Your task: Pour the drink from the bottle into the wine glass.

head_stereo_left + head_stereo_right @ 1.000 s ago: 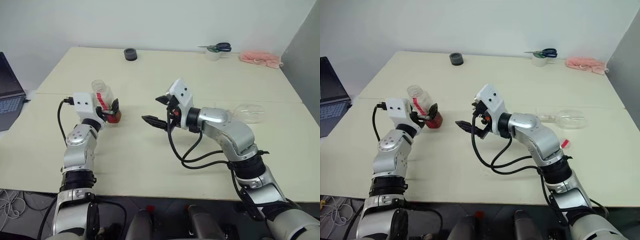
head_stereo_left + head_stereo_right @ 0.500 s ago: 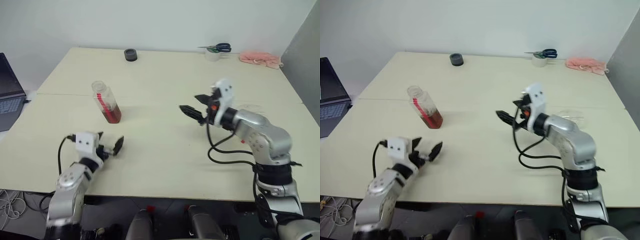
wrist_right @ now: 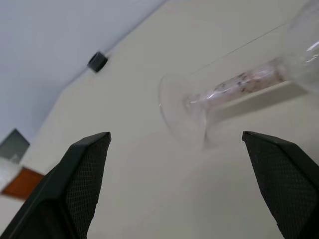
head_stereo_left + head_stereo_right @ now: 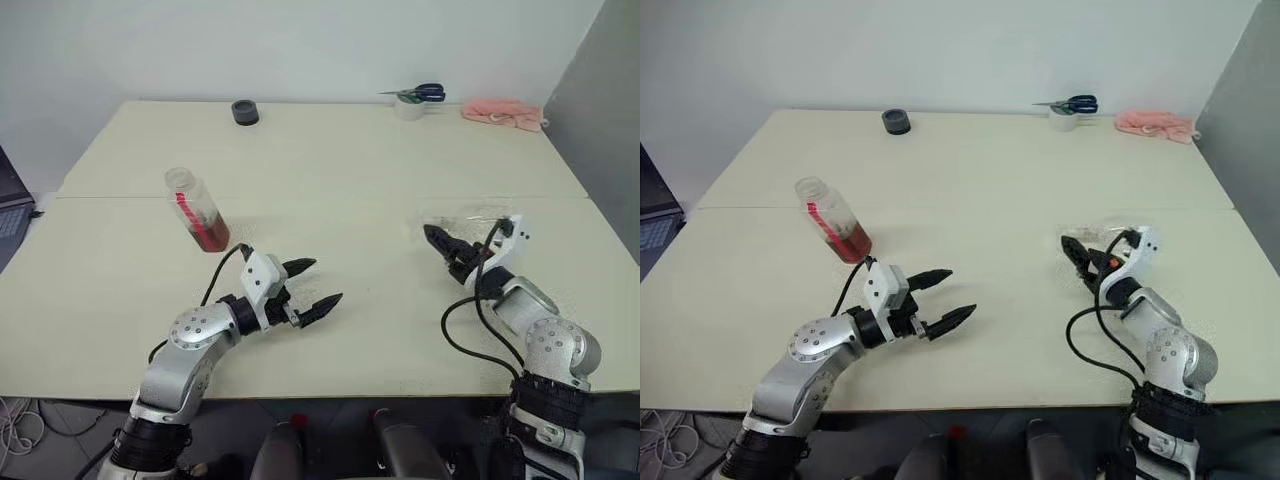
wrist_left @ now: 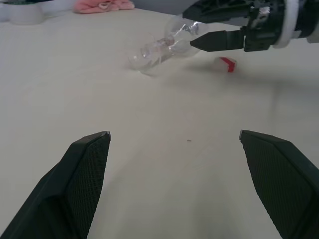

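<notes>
The wine glass lies (image 4: 455,220) on its side, so my right gripper should grab the stem (image 3: 244,85) and set the glass upright before my left gripper pours from the bottle.
The bottle (image 4: 196,205) stands uncapped on the left half of the table, with the reddish drink (image 4: 214,234) in its bottom. My left gripper (image 4: 322,281) hovers open and empty near the table's front, right of the bottle and apart from it. On the right side, the clear wine glass (image 5: 160,46) lies on its side. My right gripper (image 4: 441,249) is open just in front of the glass. In the right wrist view, the glass's foot (image 3: 182,107) and stem (image 3: 239,82) lie ahead between the open fingers, untouched.
A small red-and-white piece (image 5: 228,62) lies on the table near the glass. Along the back edge sit a black ring (image 4: 244,112), scissors on a white tape roll (image 4: 408,102) and a pink cloth (image 4: 503,110). A laptop (image 4: 10,198) is at the far left.
My left gripper let go of the bottle, drew back and swung right toward the table's front middle. My right gripper moved right and down to the lying glass. The camera view shifted slightly.
</notes>
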Action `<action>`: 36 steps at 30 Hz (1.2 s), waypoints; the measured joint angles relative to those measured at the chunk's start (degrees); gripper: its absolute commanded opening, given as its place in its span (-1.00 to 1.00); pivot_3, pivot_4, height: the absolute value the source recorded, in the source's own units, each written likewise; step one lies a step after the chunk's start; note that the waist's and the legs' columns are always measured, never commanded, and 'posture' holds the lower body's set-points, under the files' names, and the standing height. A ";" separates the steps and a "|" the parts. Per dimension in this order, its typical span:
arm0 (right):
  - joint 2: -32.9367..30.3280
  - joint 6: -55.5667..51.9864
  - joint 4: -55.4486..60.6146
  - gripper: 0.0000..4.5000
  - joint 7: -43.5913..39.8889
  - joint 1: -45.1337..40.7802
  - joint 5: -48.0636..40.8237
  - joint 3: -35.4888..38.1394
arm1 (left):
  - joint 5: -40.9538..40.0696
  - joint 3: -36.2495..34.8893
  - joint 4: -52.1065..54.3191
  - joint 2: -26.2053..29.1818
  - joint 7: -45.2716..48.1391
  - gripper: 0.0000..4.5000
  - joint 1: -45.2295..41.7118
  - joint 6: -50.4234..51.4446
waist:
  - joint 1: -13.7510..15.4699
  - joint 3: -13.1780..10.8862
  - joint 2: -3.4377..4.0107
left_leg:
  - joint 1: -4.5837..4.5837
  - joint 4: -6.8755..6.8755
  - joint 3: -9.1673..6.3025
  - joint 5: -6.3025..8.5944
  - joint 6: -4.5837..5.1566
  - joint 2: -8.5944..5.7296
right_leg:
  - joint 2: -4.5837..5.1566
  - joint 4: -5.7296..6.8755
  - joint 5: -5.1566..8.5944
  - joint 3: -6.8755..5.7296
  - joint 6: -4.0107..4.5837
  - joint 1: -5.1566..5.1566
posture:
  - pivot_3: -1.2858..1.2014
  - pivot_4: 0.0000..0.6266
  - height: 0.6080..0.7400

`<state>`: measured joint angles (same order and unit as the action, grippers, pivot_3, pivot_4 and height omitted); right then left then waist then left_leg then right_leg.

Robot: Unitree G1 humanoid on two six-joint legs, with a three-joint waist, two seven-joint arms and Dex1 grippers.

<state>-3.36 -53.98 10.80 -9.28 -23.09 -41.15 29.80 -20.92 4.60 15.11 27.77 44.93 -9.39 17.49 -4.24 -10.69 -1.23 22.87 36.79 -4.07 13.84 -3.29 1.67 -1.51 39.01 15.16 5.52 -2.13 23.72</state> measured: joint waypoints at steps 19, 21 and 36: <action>6.74 16.10 -26.80 1.00 13.70 -14.32 -11.41 9.57 | 1.81 0.11 -2.33 0.08 0.52 0.98 -4.81 1.22 | -0.51 -0.05 0.08 | 0.02 0.02 0.05 0.00 0.01 -0.01 | -0.01 -0.04 0.00 0.04 0.01 0.00 | 0.03 -0.52 1.00; 6.70 19.25 -31.56 1.00 14.36 -17.20 -13.33 11.92 | 1.82 -0.11 -2.26 0.18 0.16 0.98 -4.76 1.74 | -0.53 -0.05 0.08 | -0.01 0.03 0.06 0.00 0.01 0.00 | -0.02 -0.03 -0.01 0.05 0.01 -0.01 | 0.03 -0.52 1.00; 5.96 30.08 -40.33 -0.87 14.55 -21.21 -12.93 9.85 | 1.83 -0.44 -1.44 0.75 -1.53 1.00 -4.05 3.30 | -0.59 -0.01 0.06 | -0.14 0.04 0.04 0.00 0.01 0.00 | -0.02 -0.04 0.00 0.05 -0.01 -0.17 | 0.03 -0.52 1.00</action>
<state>2.61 -23.90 -29.52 5.27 -44.31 -54.07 39.64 -19.09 4.16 13.67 28.53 43.40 -13.44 20.79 -4.82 -10.70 -1.18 22.73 36.83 -4.03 13.85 -3.28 1.67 -1.53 38.97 15.16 5.57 -2.13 23.55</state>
